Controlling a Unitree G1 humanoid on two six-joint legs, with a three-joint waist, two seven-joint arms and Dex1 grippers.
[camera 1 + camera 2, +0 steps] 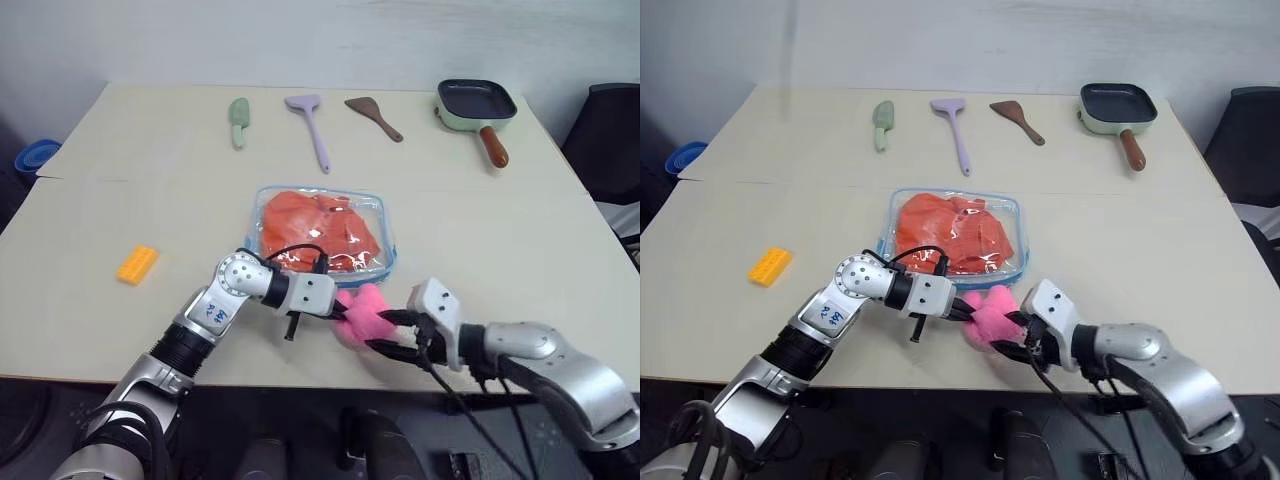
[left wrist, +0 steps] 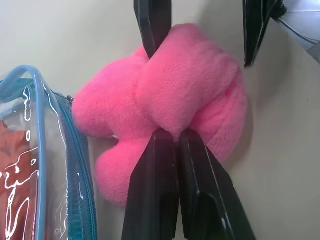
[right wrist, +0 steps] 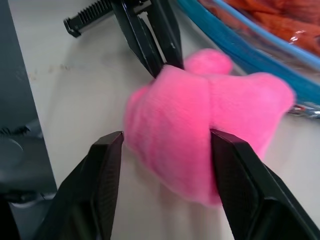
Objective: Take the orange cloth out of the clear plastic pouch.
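I can see only orange folds (image 1: 338, 232) through the clear plastic pouch, so the orange cloth (image 1: 298, 226) will come out in one piece and leave the pouch empty when I pull.
The clear plastic pouch (image 1: 388, 258) with light blue trim lies flat in the middle of the table, and the orange cloth (image 1: 318, 232) is crumpled inside it. Just in front of its near edge sits a pink fuzzy plush (image 1: 362, 312). My left gripper (image 1: 340, 308) reaches in from the left and is shut on a fold of the plush (image 2: 190, 85). My right gripper (image 3: 166, 136) comes from the right and stands open, one finger on each side of the plush (image 3: 200, 120). One finger (image 3: 240, 175) touches it; a small gap shows at the other.
A yellow toy brick (image 1: 137, 264) lies at the left. Along the far edge are a green spatula (image 1: 239, 121), a purple spatula (image 1: 312, 125), a brown spatula (image 1: 374, 115) and a small pan (image 1: 478, 108). A dark chair (image 1: 610, 140) stands off the right side.
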